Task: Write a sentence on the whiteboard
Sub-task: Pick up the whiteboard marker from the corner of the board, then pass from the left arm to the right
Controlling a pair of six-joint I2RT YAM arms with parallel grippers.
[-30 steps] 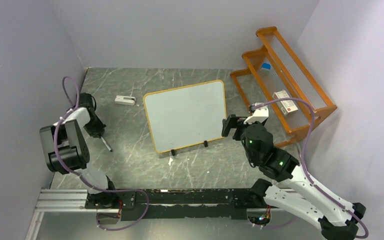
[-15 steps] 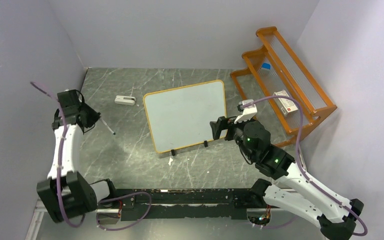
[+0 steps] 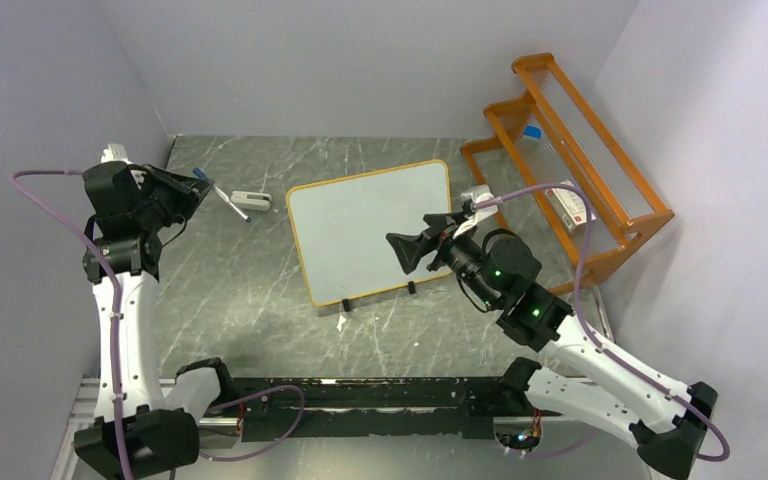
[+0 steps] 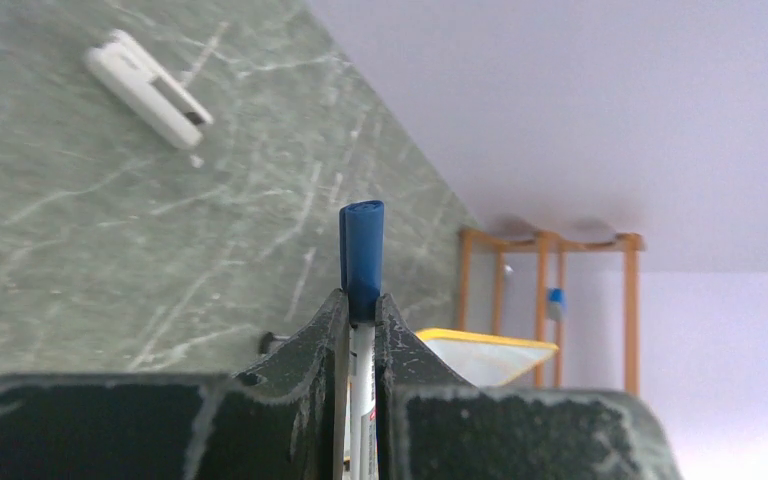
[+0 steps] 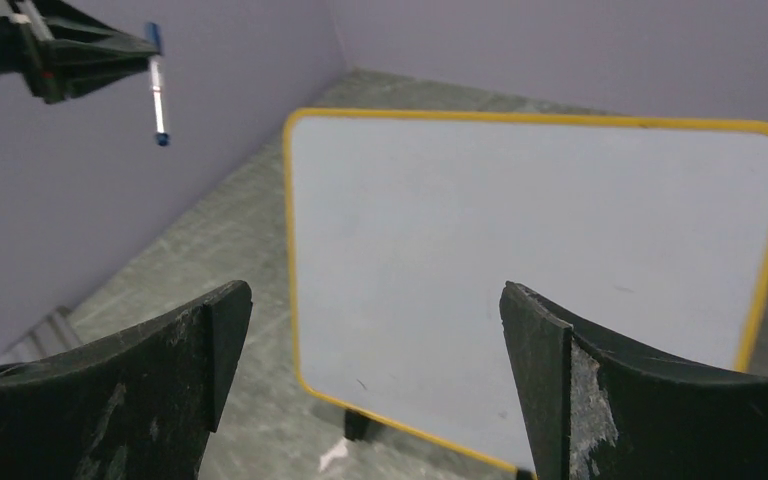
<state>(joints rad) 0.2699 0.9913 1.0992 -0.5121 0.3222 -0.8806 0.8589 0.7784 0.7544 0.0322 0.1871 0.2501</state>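
Observation:
The robot's left gripper is holding the marker near its blue cap and the marker's white body is free, so the right gripper should continue to move closer until its fingers straddle the marker's body.
The whiteboard, white with an orange frame, stands on the grey table on two black feet. Its face is blank and no sentence shows on it. My left gripper is raised at the far left, shut on a white marker with a blue cap. In the left wrist view the cap sticks out past the gripper. The marker hangs in the air left of the board. My right gripper is open over the board's lower right part, its fingers empty.
A small white eraser lies on the table left of the board, just beyond the marker. An orange wooden rack with small boxes stands at the right wall. A white scrap lies before the board's feet.
My left arm has risen and swung toward the back, carrying the marker up from the table toward the eraser. My right gripper has moved left, over the board's face.

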